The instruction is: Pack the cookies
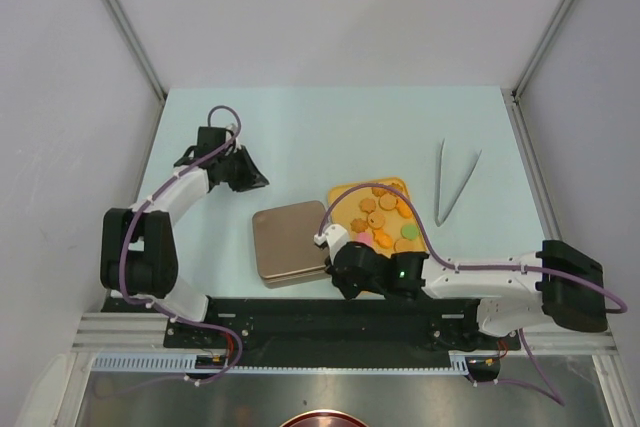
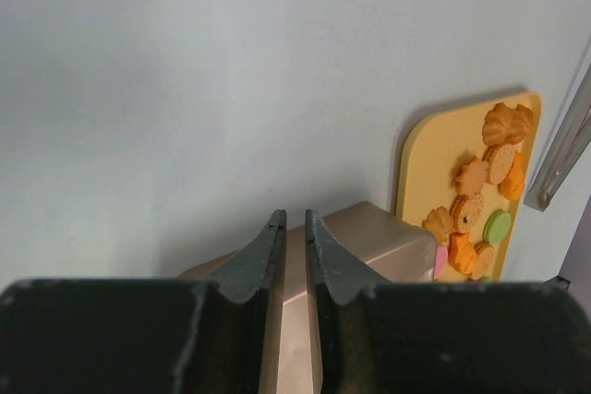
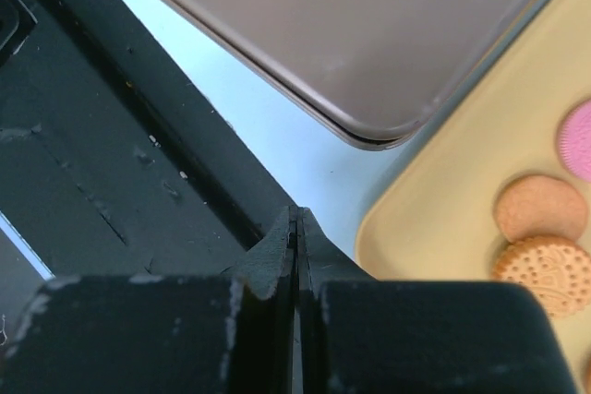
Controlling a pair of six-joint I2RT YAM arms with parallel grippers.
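My right gripper is at the tray's corner, beyond the closed tin's corner, so it should move back to the lid's rim along the tin's near side.
Several small round cookies, mostly orange-tan with a green and a pink one, lie on a yellow tray. They also show in the left wrist view and the right wrist view. A closed brown tin sits left of the tray. My left gripper hovers over the table behind the tin, its jaws a narrow slit apart and empty. My right gripper is shut and empty, low at the tray's near-left corner, beside the tin's corner.
Metal tweezers lie right of the tray and show at the edge of the left wrist view. The black base rail runs along the near edge, just in front of my right gripper. Grey walls enclose the table.
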